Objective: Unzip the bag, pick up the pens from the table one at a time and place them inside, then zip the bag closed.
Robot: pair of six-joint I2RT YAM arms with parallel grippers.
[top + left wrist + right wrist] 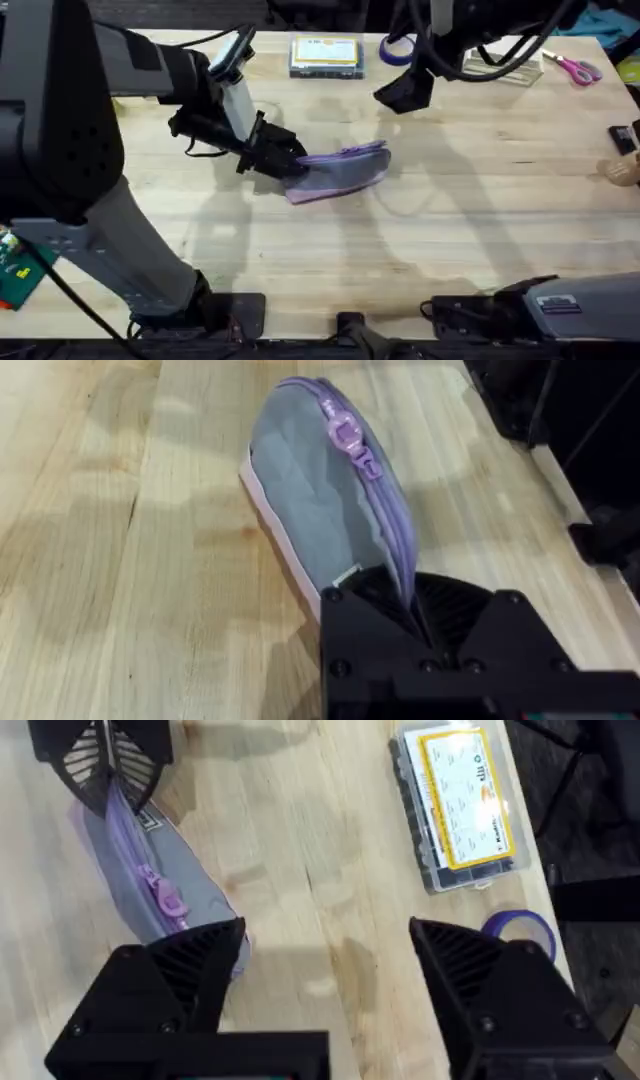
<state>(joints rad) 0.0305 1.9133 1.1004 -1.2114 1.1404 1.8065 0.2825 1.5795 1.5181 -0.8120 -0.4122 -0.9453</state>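
My pulling gripper will slide the purple zipper pull [168, 898] to the bag's far end while the bag stays put, because my left gripper pinches the zipper seam [117, 804].
The grey bag [340, 172] with purple edging lies on its side at the middle of the table [480, 220]. My left gripper [283, 160] is shut on the bag's left end; in the left wrist view its fingers [400, 595] pinch the zipper seam. The purple zipper pull [350, 440] sits toward the bag's far end, and the zipper line looks closed. My right gripper [405, 90] hangs above the table behind the bag, open, with nothing between its fingers [200, 960]. From there the bag [150, 890] lies below one finger. The pens are out of view.
A clear box with a yellow label [326, 55] and a blue tape roll [397, 50] sit at the back. Pink-handled scissors [577, 68] lie at the back right. Small objects [625, 160] rest at the right edge. Bare wood spreads in front of the bag.
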